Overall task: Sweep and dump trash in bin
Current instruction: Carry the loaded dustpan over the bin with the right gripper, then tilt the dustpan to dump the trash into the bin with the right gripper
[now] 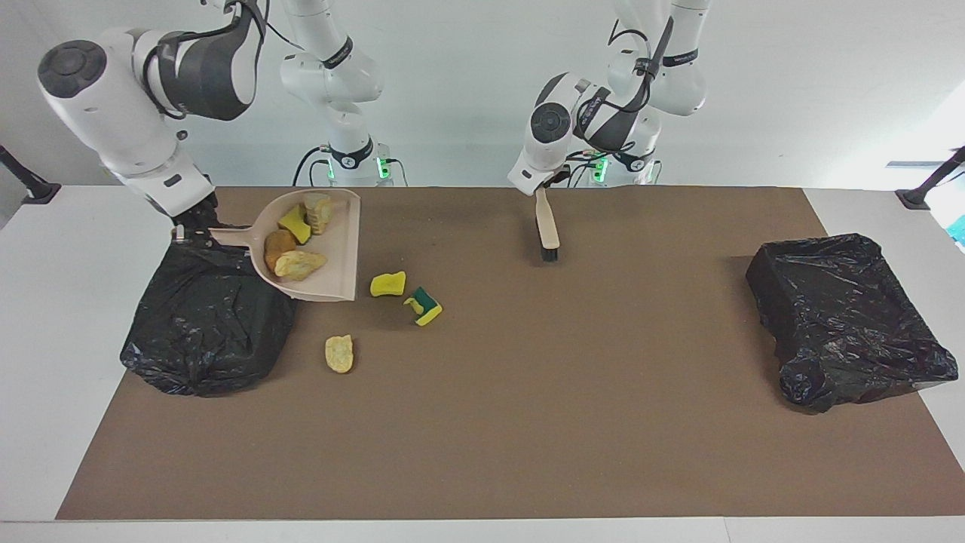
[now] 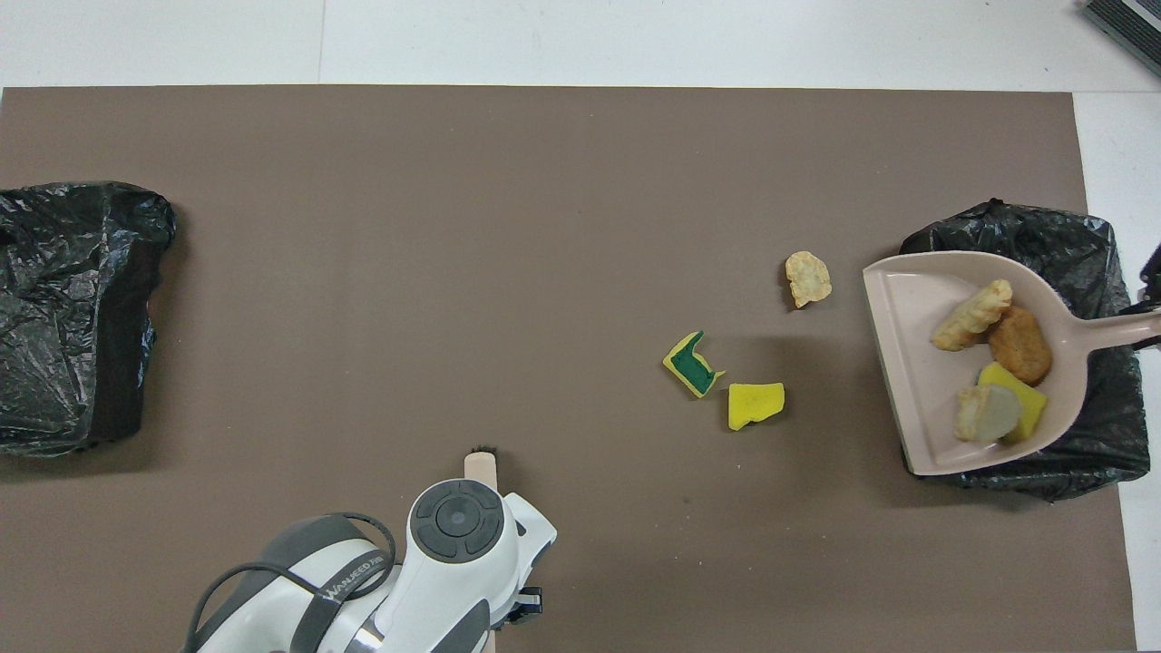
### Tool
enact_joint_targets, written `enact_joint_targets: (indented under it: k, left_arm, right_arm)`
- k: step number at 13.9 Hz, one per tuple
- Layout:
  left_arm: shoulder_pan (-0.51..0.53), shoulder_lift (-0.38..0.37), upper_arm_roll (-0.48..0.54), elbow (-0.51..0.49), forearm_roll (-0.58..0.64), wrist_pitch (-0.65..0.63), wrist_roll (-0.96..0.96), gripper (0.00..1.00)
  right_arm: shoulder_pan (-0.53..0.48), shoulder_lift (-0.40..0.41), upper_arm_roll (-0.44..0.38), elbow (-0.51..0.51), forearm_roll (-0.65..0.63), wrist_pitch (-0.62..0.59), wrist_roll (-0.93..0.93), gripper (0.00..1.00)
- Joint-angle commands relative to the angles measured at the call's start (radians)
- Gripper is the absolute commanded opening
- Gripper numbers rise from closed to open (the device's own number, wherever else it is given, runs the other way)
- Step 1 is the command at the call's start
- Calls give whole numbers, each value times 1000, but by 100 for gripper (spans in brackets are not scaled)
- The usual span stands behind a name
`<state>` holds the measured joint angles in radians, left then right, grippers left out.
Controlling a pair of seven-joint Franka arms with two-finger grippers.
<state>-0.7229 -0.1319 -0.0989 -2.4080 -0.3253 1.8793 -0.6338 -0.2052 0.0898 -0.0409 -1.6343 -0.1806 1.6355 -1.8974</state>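
Observation:
The dustpan's front edge [image 2: 890, 370] sticks past the bin's edge over the mat. My right gripper should pull the dustpan's front edge back over the bin [image 2: 1050, 245] before dumping trash.
My right gripper [image 1: 183, 234] is shut on the handle of the beige dustpan [image 1: 335, 264], which hangs tilted over the black-lined bin [image 1: 211, 324] at the right arm's end. Several pieces of trash [image 1: 290, 241] lie in the dustpan [image 2: 907, 381]. Three pieces lie on the mat beside the bin: a yellow sponge chunk [image 1: 388, 283], a green-layered sponge chunk [image 1: 424, 305] and a bread piece [image 1: 339, 353]. My left gripper [image 1: 540, 190] is shut on the brush [image 1: 546, 222], bristles down, just above the mat near the robots.
A second black-lined bin [image 1: 844, 317] stands at the left arm's end of the brown mat [image 1: 565, 392]. In the overhead view the left arm [image 2: 453, 535] covers most of the brush [image 2: 481, 461].

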Motion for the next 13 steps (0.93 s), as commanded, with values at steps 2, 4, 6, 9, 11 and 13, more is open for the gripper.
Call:
enact_joint_targets:
  k: [2,4,6,9,11,13]
  left_arm:
    - [-7,-26,5,-37,-44,37,31,0]
    - [-9,-14,5,-39,-46,35,34,0]
    - [-10,-8,5,-37,-46,38,34,0]
    - [-13,-5,5,-40,-46,37,31,14]
    - [-24,-2,5,-42,-46,37,23,19]
    - [-26,2,5,-42,-46,38,23,45]
  right_arm:
    - [-72,-12,12,-18,-155,136,-80,0]
    - [-86,-21,10,-48,-235,232,-68,0]
    - [-88,-62,10,-134,-336,338,-1,0]
    - [-73,-159,12,-300,-520,409,225,0]
    - [-68,-197,12,-372,-615,443,331,0]
    - [-37,-200,15,-374,-707,429,362,0]
